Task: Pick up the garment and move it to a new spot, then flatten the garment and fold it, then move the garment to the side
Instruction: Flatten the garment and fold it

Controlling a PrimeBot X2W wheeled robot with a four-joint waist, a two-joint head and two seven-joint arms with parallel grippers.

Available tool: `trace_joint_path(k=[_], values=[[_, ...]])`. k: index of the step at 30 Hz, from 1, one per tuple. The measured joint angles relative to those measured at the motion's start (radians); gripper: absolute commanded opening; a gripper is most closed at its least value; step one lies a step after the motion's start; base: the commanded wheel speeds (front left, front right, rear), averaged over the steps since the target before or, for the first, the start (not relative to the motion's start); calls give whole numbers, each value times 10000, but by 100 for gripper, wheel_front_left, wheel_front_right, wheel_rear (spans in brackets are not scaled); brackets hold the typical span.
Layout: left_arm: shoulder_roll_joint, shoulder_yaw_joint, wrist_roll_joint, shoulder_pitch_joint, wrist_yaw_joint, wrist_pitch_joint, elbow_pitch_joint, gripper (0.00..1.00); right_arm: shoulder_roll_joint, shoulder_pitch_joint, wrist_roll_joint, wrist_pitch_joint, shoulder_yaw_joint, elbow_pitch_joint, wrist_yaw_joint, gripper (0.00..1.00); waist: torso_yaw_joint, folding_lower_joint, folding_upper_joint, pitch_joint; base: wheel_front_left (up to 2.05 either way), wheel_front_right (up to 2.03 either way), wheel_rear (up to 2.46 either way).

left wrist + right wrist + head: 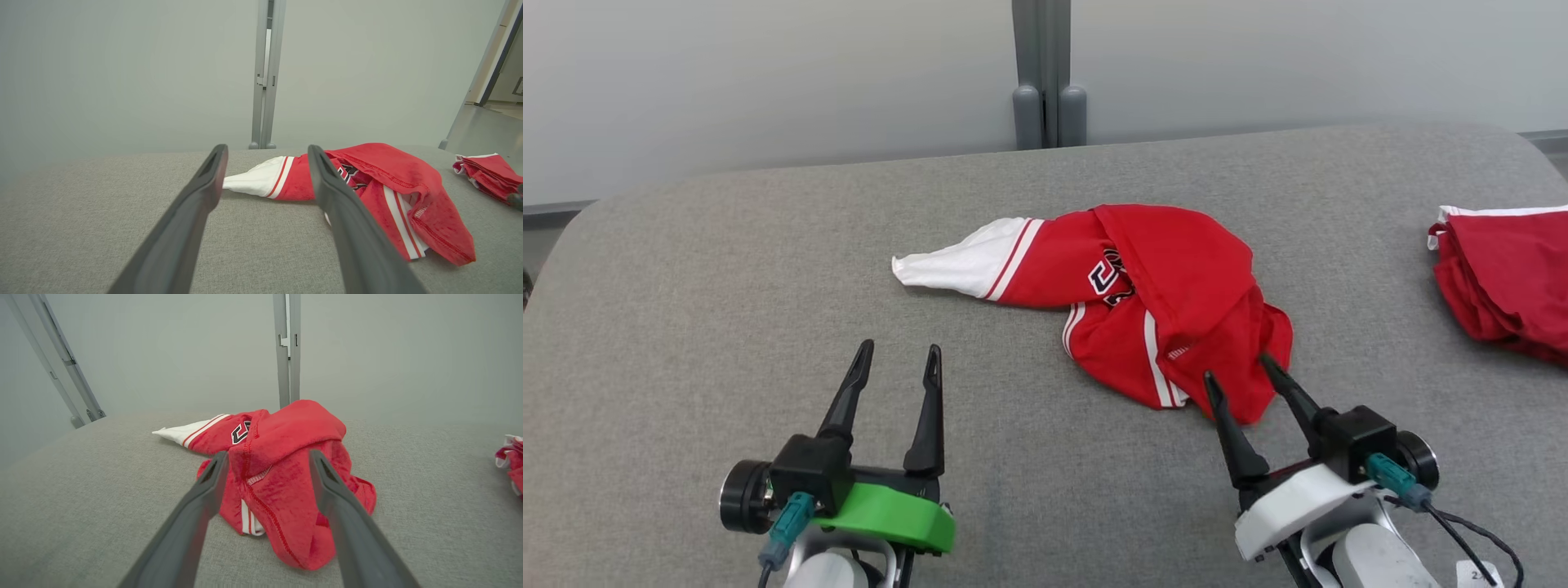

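I should expect more hidden letters to show when I pull the garment's white edge, because the red fold (1138,269) cuts across the dark emblem (1111,278).
A red garment (1168,302) with white stripes, a dark emblem and a white sleeve end (956,265) lies crumpled in the middle of the grey padded table (727,286). My right gripper (1239,371) stands open just above the garment's near hem, its fingers straddling that edge; in the right wrist view the garment (282,465) rises between the fingers (204,494). My left gripper (897,355) is open over bare table, just in front of the garment's white sleeve end. The left wrist view has the garment (392,192) beyond the right finger (331,192).
A second red and white garment (1503,278) lies bunched at the table's right edge. Behind the table stands a pale wall with a grey vertical post (1049,73). Bare grey surface spreads to the left and front of the garment.
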Motion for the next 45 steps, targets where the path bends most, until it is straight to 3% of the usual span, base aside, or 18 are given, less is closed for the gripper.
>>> trace_joint_path(k=[9, 19, 20, 21, 27, 33, 39, 41, 45], values=[[-140, -58, 245, -116, -276, 0, 245, 100, 247, -1224, 69, 65, -125, 2084, 2, 100, 778, 0, 0, 256, 0, 0, 0], [-151, -326, 50, -122, -128, 0, 178, 100, 337, -2086, 573, 46, -849, 3614, 2, 100, 1784, 0, 0, 579, 0, 0, 0], [-151, -343, 33, -122, -96, 0, 178, 100, 347, -2147, 713, 44, -861, 3668, 0, 36, 1866, 0, 0, 610, 0, 0, 0], [-151, -370, 21, -122, -61, 0, 178, 100, 349, -2215, 759, 42, -859, 3691, 0, 0, 1939, 0, 0, 638, 0, 0, 0], [-151, -359, -36, -89, 12, 0, 213, 100, 341, -2290, 1076, 0, -663, 2690, -2, 0, 2044, 0, 0, 611, 0, 0, 0], [-153, -525, -190, -66, 23, 0, 284, 100, 336, -2344, 2056, 0, 454, 1066, -2, 0, 1834, 0, 0, 355, 0, 0, 0], [-157, -717, -314, -43, 33, 0, 397, 100, 86, -3955, 3035, 0, 1896, -186, -2, 0, 1703, 0, 0, 95, 0, 0, 0], [-159, -742, -362, 42, 27, 0, 445, 100, 52, -4625, 3421, -2, 1889, -422, -2, 0, 1697, 0, 0, 4, 0, 0, 0], [-159, -738, -378, 203, -12, 0, 510, 100, -282, -5604, 3962, 159, 706, -192, -2, 0, 1744, 0, 0, -183, 0, 0, 0]])
